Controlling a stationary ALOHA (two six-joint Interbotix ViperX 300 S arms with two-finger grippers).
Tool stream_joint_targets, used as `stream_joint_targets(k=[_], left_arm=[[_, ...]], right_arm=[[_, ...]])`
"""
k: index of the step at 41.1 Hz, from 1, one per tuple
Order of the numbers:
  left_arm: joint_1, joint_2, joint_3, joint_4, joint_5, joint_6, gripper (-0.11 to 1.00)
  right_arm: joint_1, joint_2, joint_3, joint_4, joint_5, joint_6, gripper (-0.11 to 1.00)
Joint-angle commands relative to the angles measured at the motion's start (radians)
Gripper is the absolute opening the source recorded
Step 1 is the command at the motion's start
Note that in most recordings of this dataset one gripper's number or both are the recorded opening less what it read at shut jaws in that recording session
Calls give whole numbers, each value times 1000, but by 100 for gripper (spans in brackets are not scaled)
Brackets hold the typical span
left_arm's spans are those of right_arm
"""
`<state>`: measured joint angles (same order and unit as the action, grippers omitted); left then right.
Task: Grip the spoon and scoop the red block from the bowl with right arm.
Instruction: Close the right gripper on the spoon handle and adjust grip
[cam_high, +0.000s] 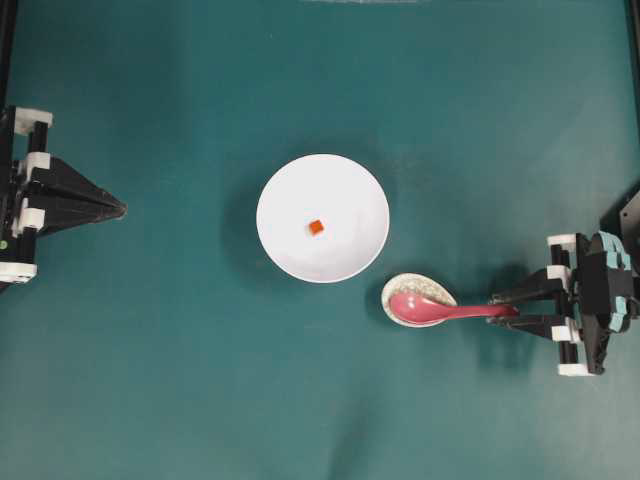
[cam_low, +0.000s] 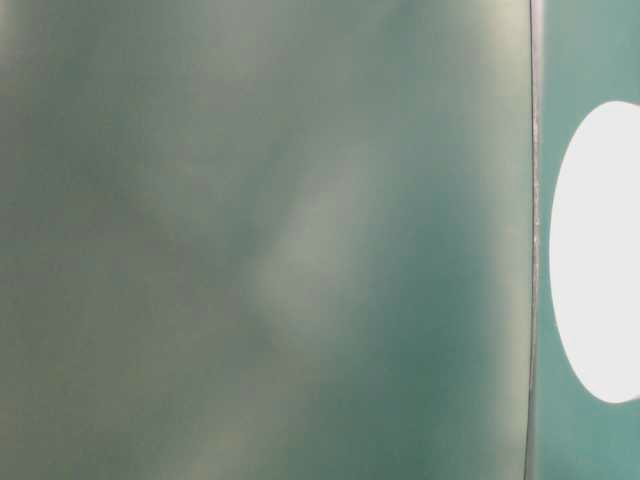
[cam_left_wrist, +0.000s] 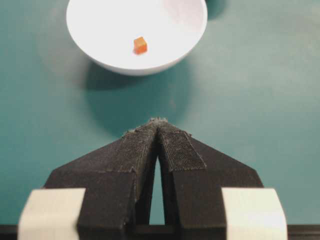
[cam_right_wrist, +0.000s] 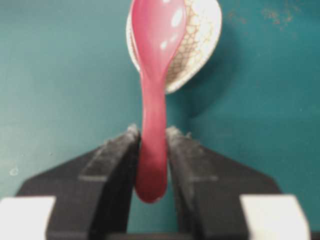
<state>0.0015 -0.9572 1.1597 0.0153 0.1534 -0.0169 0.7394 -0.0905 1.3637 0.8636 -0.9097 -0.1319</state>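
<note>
My gripper should next lift the spoon off its rest and carry it to the bowl. When the spoon pushes the red block (cam_high: 316, 227) there, the block should slide toward the bowl's side before it goes into the spoon's scoop, because the bowl's smooth open bottom (cam_high: 293, 214) is all around the block.
The white bowl (cam_high: 290, 190) sits mid-table with the tiny orange block (cam_high: 316, 227) lying inside it; both also show at the top of the left wrist view, bowl (cam_left_wrist: 100, 30) and block (cam_left_wrist: 140, 45). The pink-red spoon (cam_high: 430, 308) rests with its scoop on a small speckled dish (cam_high: 425, 285), handle pointing right. My right gripper (cam_high: 495, 311) is open, its fingers on either side of the handle's end. Up close, the spoon (cam_right_wrist: 155, 75) runs between the right gripper (cam_right_wrist: 152, 132) jaws, a thin gap on one side. My left gripper (cam_high: 122, 208) (cam_left_wrist: 159, 122) is shut and empty, far left.
The speckled dish (cam_right_wrist: 200, 35) stands just right of and below the bowl, almost touching it. Green cloth covers the table. The table-level view is a blur of green with a white shape (cam_low: 600, 250) at its right edge.
</note>
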Motion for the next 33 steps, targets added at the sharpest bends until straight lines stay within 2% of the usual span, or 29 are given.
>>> stream_joint_targets(k=[1,22,33], left_arm=[[3,8,-21,2,-6,-2,0],[3,8,-21,2,-5,-2,0],[3,8,-21,0,-5,-2,0]], right_arm=[[5,-12,-12,-3,-3,3,33],[-3,-51,-2,0,-3,6,43],[-5,-75,6,3,11,11,43]])
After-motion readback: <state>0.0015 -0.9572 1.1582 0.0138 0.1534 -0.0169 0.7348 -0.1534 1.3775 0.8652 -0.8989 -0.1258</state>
